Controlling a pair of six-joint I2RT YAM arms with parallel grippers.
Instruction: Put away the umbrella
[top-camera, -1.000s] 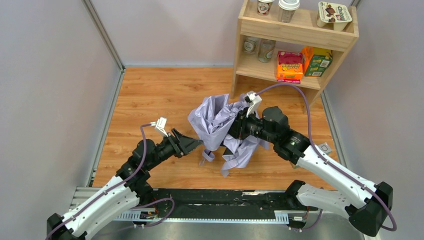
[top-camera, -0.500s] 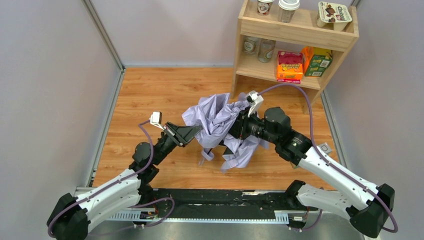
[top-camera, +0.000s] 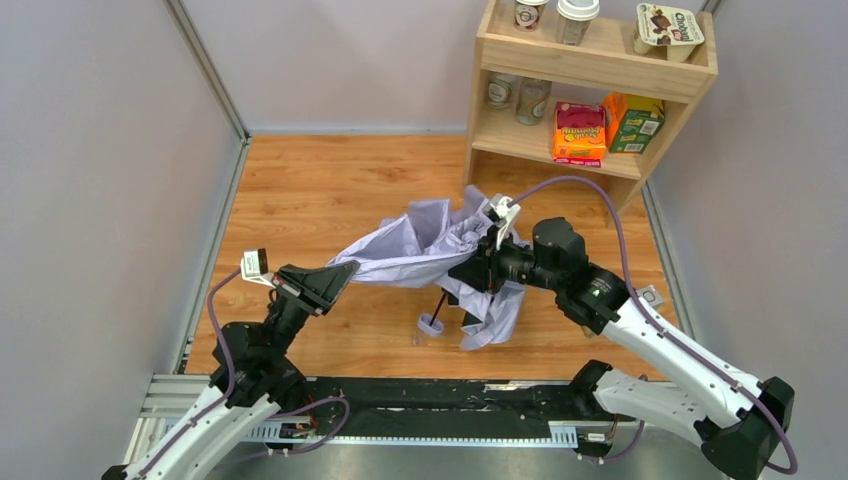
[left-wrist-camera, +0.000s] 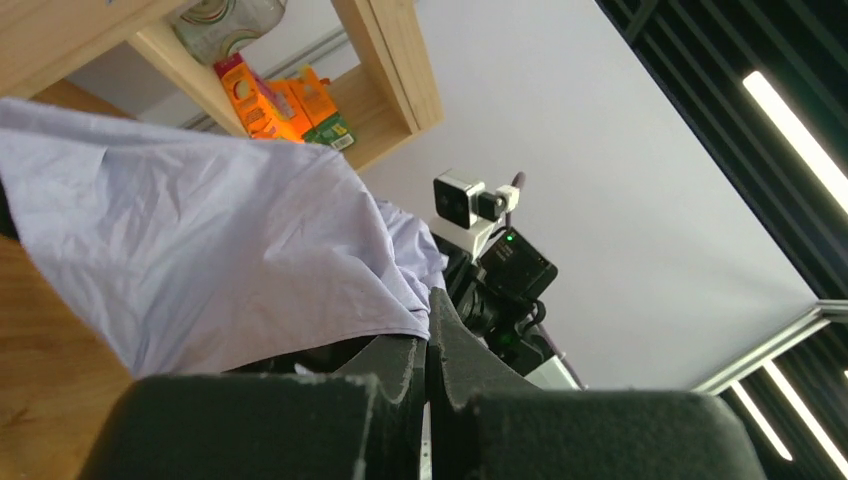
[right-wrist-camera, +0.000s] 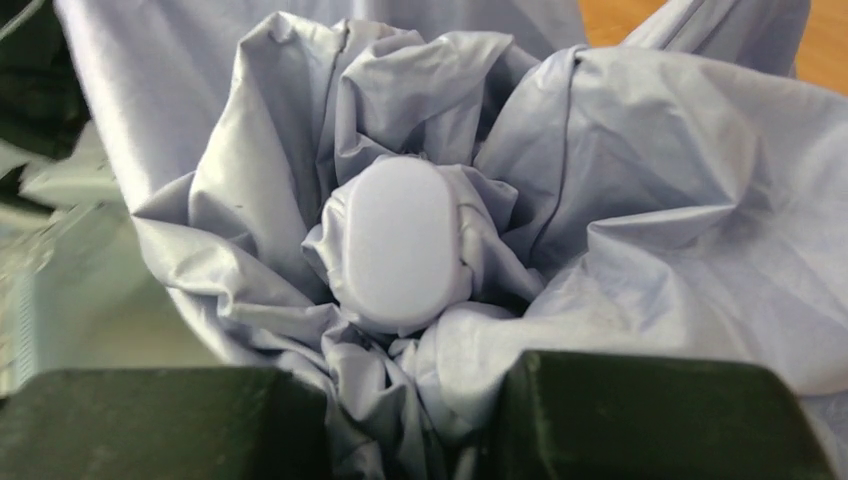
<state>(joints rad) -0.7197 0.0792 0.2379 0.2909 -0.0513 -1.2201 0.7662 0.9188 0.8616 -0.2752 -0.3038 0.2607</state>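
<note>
The umbrella's panel stretched taut (top-camera: 400, 265) is between my grippers and the umbrella's stem is hanging. My left gripper should open and my right gripper should put the umbrella down on the wooden table (top-camera: 393, 328).
The pale lavender umbrella (top-camera: 425, 240) hangs crumpled above the wooden table between both arms. My left gripper (top-camera: 347, 270) is shut on a corner of its fabric (left-wrist-camera: 200, 250), and that panel is stretched out to the left. In the left wrist view the cloth's hem ends between the closed fingertips of the left gripper (left-wrist-camera: 428, 325). My right gripper (top-camera: 472, 268) is shut on the bunched fabric just below the umbrella's rounded pale cap (right-wrist-camera: 400, 245), with cloth filling the gap between its fingers (right-wrist-camera: 660, 415). The slim black shaft (top-camera: 438, 305) hangs down toward the table.
A wooden shelf (top-camera: 590, 70) stands at the back right, holding cups, jars, an orange box (top-camera: 579, 132) and a green box (top-camera: 634, 122). Grey walls close in on the left and right. A small white object (top-camera: 650, 296) lies by the right wall.
My left gripper shut on the fabric's edge and drew back to the left and nearer, stretching a panel out flat. The right gripper kept its hold and sank slightly.
</note>
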